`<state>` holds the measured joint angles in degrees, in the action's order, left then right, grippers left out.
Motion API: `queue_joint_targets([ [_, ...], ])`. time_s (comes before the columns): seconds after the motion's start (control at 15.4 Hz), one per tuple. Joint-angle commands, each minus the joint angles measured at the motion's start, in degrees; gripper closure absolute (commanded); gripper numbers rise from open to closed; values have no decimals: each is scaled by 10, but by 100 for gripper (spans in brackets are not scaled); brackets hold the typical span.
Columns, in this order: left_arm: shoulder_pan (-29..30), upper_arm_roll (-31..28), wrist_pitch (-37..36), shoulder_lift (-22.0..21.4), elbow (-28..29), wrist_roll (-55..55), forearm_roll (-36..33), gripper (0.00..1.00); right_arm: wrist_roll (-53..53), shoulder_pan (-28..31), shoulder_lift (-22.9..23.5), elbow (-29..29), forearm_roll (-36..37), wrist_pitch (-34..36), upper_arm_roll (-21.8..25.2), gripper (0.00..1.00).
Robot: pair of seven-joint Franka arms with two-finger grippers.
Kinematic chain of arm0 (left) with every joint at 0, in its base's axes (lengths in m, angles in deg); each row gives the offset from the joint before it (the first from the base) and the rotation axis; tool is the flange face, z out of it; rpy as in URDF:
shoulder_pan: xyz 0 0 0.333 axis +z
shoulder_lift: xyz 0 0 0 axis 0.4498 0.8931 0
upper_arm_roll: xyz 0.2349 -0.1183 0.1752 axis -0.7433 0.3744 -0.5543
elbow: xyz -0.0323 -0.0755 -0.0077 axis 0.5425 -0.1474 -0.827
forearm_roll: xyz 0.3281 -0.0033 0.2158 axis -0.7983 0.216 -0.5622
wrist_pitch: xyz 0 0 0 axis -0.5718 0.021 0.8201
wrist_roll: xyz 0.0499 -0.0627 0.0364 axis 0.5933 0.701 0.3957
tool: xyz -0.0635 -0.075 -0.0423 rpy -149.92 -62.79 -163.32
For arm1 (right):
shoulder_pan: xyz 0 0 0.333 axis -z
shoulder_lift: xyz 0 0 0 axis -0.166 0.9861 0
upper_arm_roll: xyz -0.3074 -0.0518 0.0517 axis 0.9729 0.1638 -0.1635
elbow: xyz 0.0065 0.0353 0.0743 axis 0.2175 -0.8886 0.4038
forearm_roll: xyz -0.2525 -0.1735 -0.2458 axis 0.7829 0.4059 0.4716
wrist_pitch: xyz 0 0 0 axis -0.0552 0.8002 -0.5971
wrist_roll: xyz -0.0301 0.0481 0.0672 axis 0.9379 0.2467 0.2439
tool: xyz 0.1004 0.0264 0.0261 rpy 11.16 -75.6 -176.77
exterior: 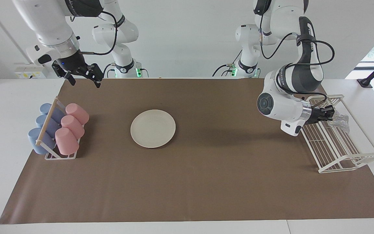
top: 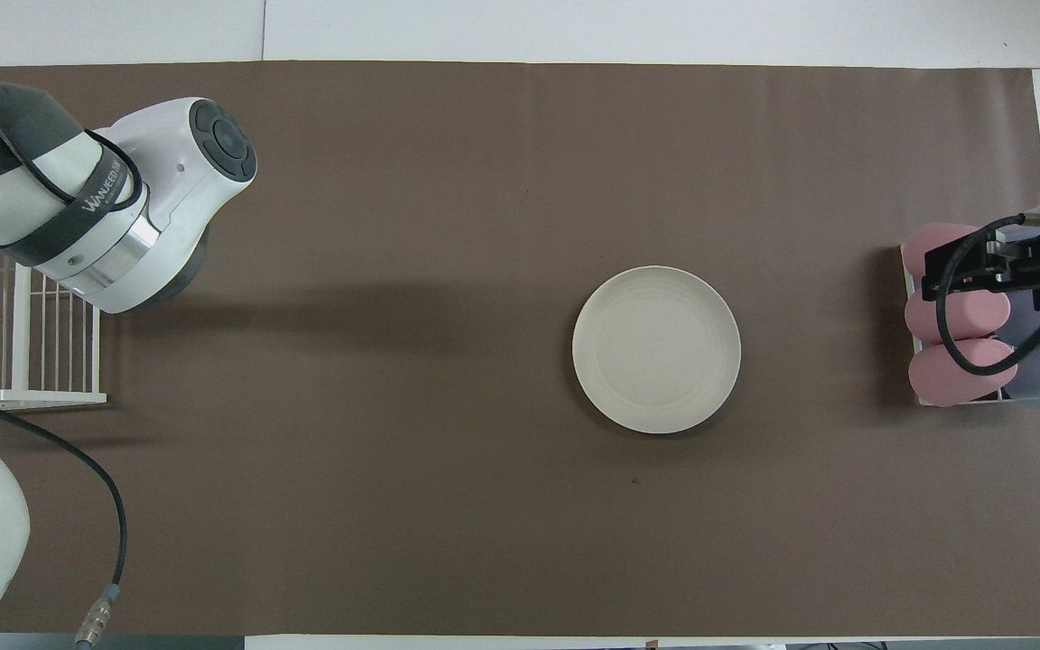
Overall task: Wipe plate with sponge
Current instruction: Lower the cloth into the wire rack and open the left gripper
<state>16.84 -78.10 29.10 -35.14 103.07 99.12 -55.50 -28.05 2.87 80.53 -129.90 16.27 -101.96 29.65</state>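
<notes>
The silvery mesh sponge point(exterior: 340, 121) is hanging above the white wire rack, so the robot's left gripper goes on going down and lets go once the sponge touches the wires point(exterior: 335, 141).
The cream-white plate point(exterior: 153, 128) lies flat on the brown mat about mid-table, and it also shows in the overhead view point(top: 655, 349). The silvery mesh sponge point(exterior: 341, 121) lies in the white wire rack point(exterior: 336, 152) at the left arm's end of the table. My left gripper point(exterior: 329, 114) reaches sideways into that rack, with its tip right at the sponge. In the overhead view the left arm hides both. My right gripper point(exterior: 83, 79) is open and empty, raised at the right arm's end; from overhead it is over the cup rack point(top: 994, 269).
A wooden-and-wire rack point(exterior: 57, 130) with several pink and blue cups lying in it stands at the right arm's end, also seen from overhead point(top: 971, 361). The wire rack's edge also shows overhead point(top: 23, 334). The brown mat point(exterior: 206, 182) covers most of the table.
</notes>
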Motion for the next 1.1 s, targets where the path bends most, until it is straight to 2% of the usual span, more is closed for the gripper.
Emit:
queue_joint_targets([
  [0.0, 18, 3, 30, 2, 4, 30, 4, 100, -35, 39, 1, 2, 3, 1, -2, 0],
  [0.13, 20, 3, 39, 2, 6, 40, 27, 100, -32, 41, -1, -2, 3, 4, -8, 0],
  [0.26, 26, 3, 67, -4, 32, 68, 28, 100, -32, 55, -5, -7, 2, 4, -18, 0],
  [0.71, 30, 3, 81, -5, 39, 79, 28, 100, -33, 57, -4, -7, 7, 8, -3, 0],
  [0.78, 30, 3, 83, -5, 39, 79, 28, 66, -36, 61, -4, -7, 7, 9, 0, 0],
  [0.84, 33, 3, 86, -5, 39, 80, 28, 1, -38, 64, -4, -6, 7, 10, -1, 0],
  [1.04, 34, 3, 88, -5, 39, 89, 29, 0, -41, 68, -3, -3, -1, 11, -6, 0],
])
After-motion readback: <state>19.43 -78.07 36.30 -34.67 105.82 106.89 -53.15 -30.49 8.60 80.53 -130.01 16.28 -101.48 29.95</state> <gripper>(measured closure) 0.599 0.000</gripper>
